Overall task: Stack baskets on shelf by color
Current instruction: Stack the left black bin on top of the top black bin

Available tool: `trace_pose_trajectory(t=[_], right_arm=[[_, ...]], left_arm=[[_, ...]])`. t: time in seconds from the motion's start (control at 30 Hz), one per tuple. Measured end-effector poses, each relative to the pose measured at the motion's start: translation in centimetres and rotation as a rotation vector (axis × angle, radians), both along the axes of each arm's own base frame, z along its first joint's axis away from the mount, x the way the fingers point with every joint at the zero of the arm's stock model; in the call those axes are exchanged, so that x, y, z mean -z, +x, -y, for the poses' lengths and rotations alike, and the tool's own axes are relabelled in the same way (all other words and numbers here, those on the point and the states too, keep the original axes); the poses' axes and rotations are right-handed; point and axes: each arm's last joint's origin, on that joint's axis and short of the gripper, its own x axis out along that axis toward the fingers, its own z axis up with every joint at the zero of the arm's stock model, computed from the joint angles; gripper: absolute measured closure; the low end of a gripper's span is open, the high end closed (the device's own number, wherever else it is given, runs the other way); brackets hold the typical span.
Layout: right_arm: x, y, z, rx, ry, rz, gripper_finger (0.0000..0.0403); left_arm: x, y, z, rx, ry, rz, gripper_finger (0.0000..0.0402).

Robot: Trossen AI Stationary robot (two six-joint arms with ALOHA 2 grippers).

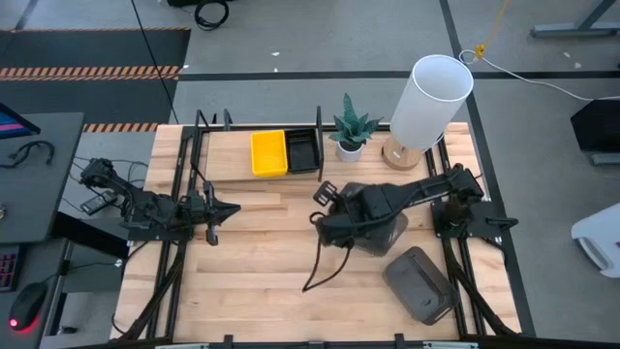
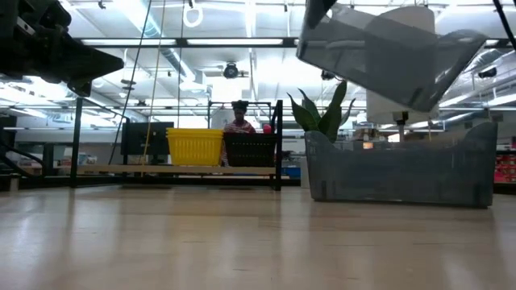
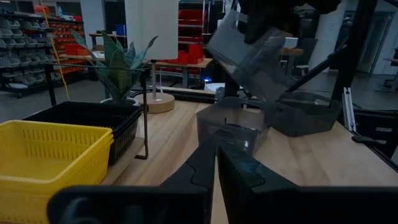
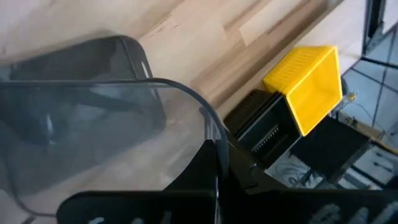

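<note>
My right gripper should keep going down until the held basket fits inside and then let go, because the held grey basket's base faces the open grey basket under it.
My right gripper is shut on a smoky grey basket and holds it in the air over the middle of the table. A second grey basket stands on the table under it. A third grey basket lies nearer the table's near right corner. On the shelf sit a yellow basket and a black basket, side by side. My left gripper is shut, touches nothing, and hovers above the table left of centre. My right gripper pinches the rim of the held grey basket's wall between its two fingers, at the end toward the table's left. The basket is lifted clear and tilted, over the grey basket on the table.
A potted plant and a white-shaded lamp stand at the far edge, right of the shelf. Black frame rods run along both table sides. A bare stretch of tabletop lies in the near middle.
</note>
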Motion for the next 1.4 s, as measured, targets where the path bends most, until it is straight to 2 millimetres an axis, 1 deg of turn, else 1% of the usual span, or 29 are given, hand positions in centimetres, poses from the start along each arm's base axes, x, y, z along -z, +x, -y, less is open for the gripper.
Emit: trace_pose_trajectory(t=[0.13,0.23,0.3,0.43,0.53,0.7,0.83,1.0,1.17,1.4], right_arm=[[0.1,0.3,1.0,-0.043,0.028,-0.043,0.0401],[0.4,0.7,1.4,-0.064,0.065,-0.06,0.0401],[1.2,0.9,1.4,-0.076,0.056,-0.094,0.0401],[3.3,1.3,1.3,-0.113,0.072,-0.142,0.0401],[5.0,1.2,1.3,-0.136,0.079,-0.2,0.0401],[6.6,1.2,1.6,-0.155,0.127,-0.254,0.0401],[7.8,1.7,1.9,-0.178,0.161,-0.235,0.0397],[9.2,2.0,2.3,-0.158,0.221,-0.222,0.0383],[10.5,2.1,2.8,-0.067,0.252,-0.206,0.0373],[11.6,1.7,3.1,-0.003,0.301,-0.224,0.035]], left_arm=[[0.0,0.0,0.0,0.0,0.0,0.0,0.0367],[0.0,0.0,0.0,0.0,0.0,0.001,0.0366],[0.0,0.0,0.0,0.0,-0.001,0.001,0.0368],[0.0,0.0,0.0,0.0,0.0,0.0,0.0376],[0.0,0.0,0.0,0.0,0.0,0.0,0.0378],[0.0,0.0,0.0,0.0,0.0,0.001,0.0371],[0.0,0.0,0.0,0.0,0.0,0.001,0.0366],[0.0,0.0,0.0,0.0,0.0,0.001,0.0372],[0.0,0.0,0.0,0.0,-0.001,0.001,0.0378],[0.0,0.0,0.0,0.0,0.0,0.0,0.0368]])
